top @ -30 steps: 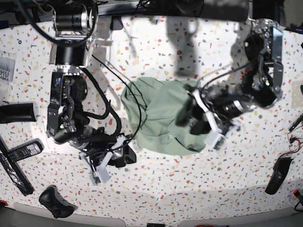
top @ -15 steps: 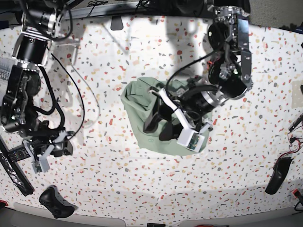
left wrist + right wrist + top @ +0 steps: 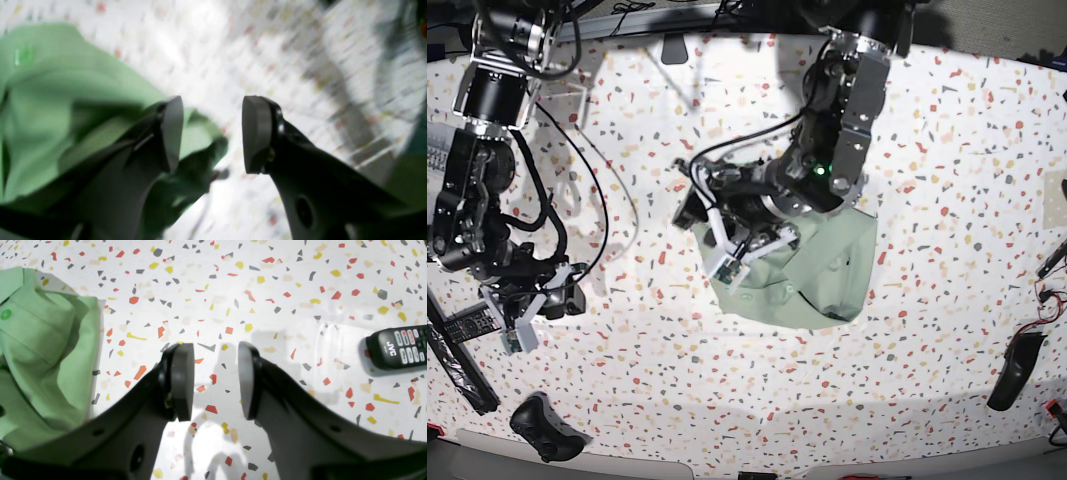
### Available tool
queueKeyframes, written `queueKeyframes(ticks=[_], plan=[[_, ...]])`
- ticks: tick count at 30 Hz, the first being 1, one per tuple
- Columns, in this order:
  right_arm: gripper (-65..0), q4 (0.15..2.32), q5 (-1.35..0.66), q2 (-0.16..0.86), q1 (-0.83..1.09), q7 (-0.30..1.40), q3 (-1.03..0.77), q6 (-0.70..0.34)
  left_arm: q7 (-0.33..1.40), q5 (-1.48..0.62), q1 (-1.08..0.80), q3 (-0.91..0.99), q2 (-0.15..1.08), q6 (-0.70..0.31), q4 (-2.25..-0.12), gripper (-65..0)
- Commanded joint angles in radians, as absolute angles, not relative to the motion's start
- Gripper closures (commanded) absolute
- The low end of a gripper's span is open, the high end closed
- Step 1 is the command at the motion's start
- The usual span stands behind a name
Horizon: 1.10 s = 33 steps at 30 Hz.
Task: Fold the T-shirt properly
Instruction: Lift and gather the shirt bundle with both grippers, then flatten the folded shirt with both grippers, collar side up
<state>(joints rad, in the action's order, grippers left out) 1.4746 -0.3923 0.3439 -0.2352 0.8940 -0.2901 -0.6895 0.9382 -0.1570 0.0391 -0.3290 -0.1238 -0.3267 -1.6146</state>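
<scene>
The folded T-shirt (image 3: 812, 268) is still crumpled, so the robot's right gripper should go back to the shirt's near edge (image 3: 725, 298) and help the left gripper spread it flat.
The pale green T-shirt (image 3: 827, 270) lies crumpled in a heap at the middle of the speckled table. It also shows in the left wrist view (image 3: 50, 110), blurred, and at the left of the right wrist view (image 3: 33, 356), where a button shows. My left gripper (image 3: 692, 212) is open and empty at the heap's upper left edge; in its own view (image 3: 211, 133) one finger (image 3: 171, 133) is over the fabric and the other over bare table. My right gripper (image 3: 570, 298) is open and empty, high over bare table left of the shirt, as its own view (image 3: 215, 380) shows.
A black JVC remote (image 3: 397, 346) lies by the right gripper, also seen in the base view (image 3: 467, 322). A black strip (image 3: 457, 365) and a game controller (image 3: 542, 425) lie at the front left. A black object (image 3: 1012, 370) lies at the right edge. Cables hang off the right arm (image 3: 602, 210).
My left arm has swung left across the shirt, from its right side to its upper left edge. My right arm pulled back from the shirt to the far left and now holds there.
</scene>
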Motion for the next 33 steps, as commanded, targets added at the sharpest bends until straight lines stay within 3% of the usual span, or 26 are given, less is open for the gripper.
queueKeyframes(ticks=[1, 5, 11, 16, 20, 25, 33], plan=[[-21.2, 1.492, -0.405, 0.357, -0.260, 0.867, -0.294, -0.696, 0.929, -0.143, 0.049, -0.329, -0.128, -0.329, -1.631, -26.0], [-21.2, 1.492, -0.476, 0.352, -0.260, 0.868, -0.294, -0.696, 0.915, -0.052, 0.004, -0.329, -0.068, -0.328, -1.631, -26.0], [-21.2, 1.492, -0.562, 0.275, -0.260, 0.868, -0.272, -0.698, 0.912, -0.087, -0.075, -0.329, 0.033, -0.328, -1.631, -26.0], [-21.2, 1.492, -0.568, 0.200, -0.272, 0.828, -0.097, -0.698, 0.912, -0.148, -0.088, -0.329, 0.051, -0.328, -1.632, -26.0], [-21.2, 1.456, -0.438, 0.161, -0.312, 0.713, 0.051, -0.698, 0.912, -0.192, -0.088, -0.329, 0.051, -0.328, -1.636, -26.0], [-21.2, 1.249, -0.338, 0.096, -0.419, 0.645, 0.147, -0.698, 0.912, -0.192, -0.088, -0.329, 0.051, -0.328, -1.636, -26.0], [-21.2, 0.852, -0.234, 0.026, -0.562, 0.582, 0.153, -0.698, 0.909, -0.101, -0.083, -0.328, 0.051, -0.321, -1.636, -26.0]])
